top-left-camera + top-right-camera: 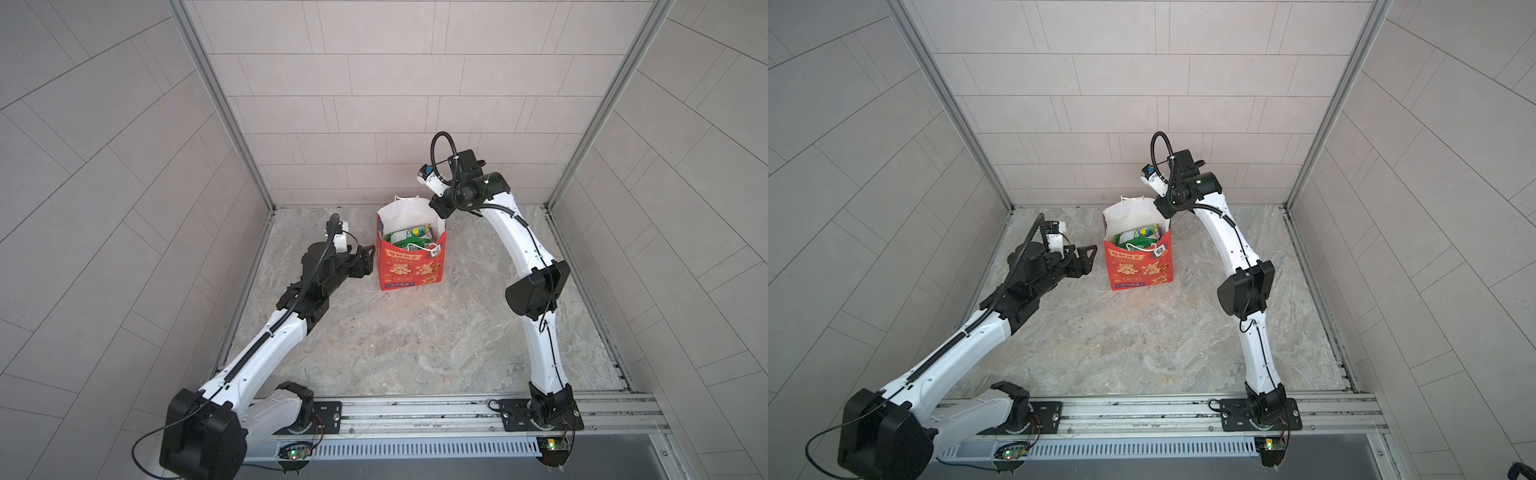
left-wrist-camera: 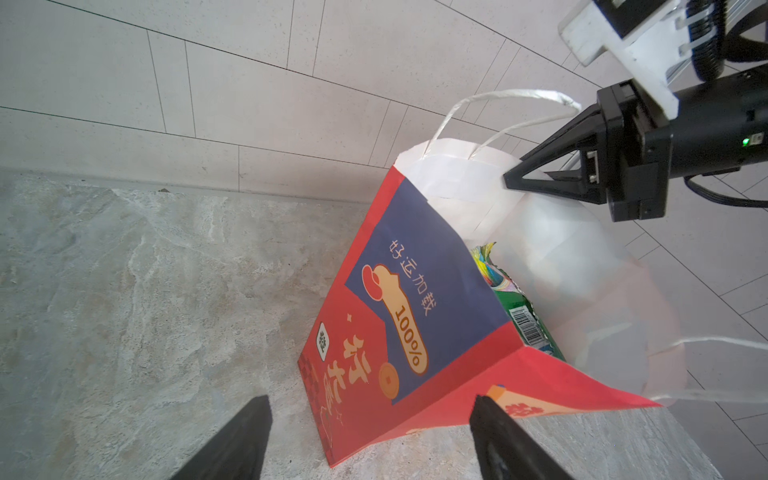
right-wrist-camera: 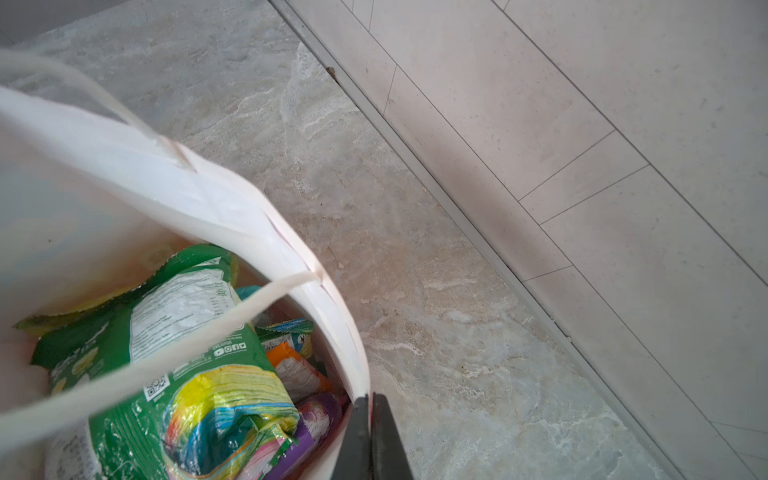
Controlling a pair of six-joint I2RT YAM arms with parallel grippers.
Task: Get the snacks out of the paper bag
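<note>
I should use my right gripper to pull the bag's rim closer and hold it there while my left gripper reaches for the green packet (image 1: 413,237), because the bag's opening (image 1: 405,214) is by the back wall.
The red paper bag (image 1: 409,270) (image 1: 1138,270) stands upright near the back of the marble floor, its mouth open. Inside lie the snacks (image 1: 409,237) (image 1: 1138,235): a green packet (image 3: 166,332) on top, with orange (image 3: 291,365), purple (image 3: 316,419) and teal (image 3: 291,328) ones beside it. My right gripper (image 1: 440,212) (image 3: 369,401) is shut on the bag's white rim (image 3: 332,299) at its far right corner. My left gripper (image 1: 368,259) (image 2: 372,401) hangs open just left of the bag's blue side panel (image 2: 415,291), apart from it.
Tiled walls close in the back and both sides; the back wall's foot (image 3: 457,208) runs close behind the bag. The bag's white cord handles (image 2: 498,97) (image 3: 232,320) stand loose over its mouth. Bare marble floor (image 1: 415,345) spreads in front, up to the mounting rail (image 1: 415,409).
</note>
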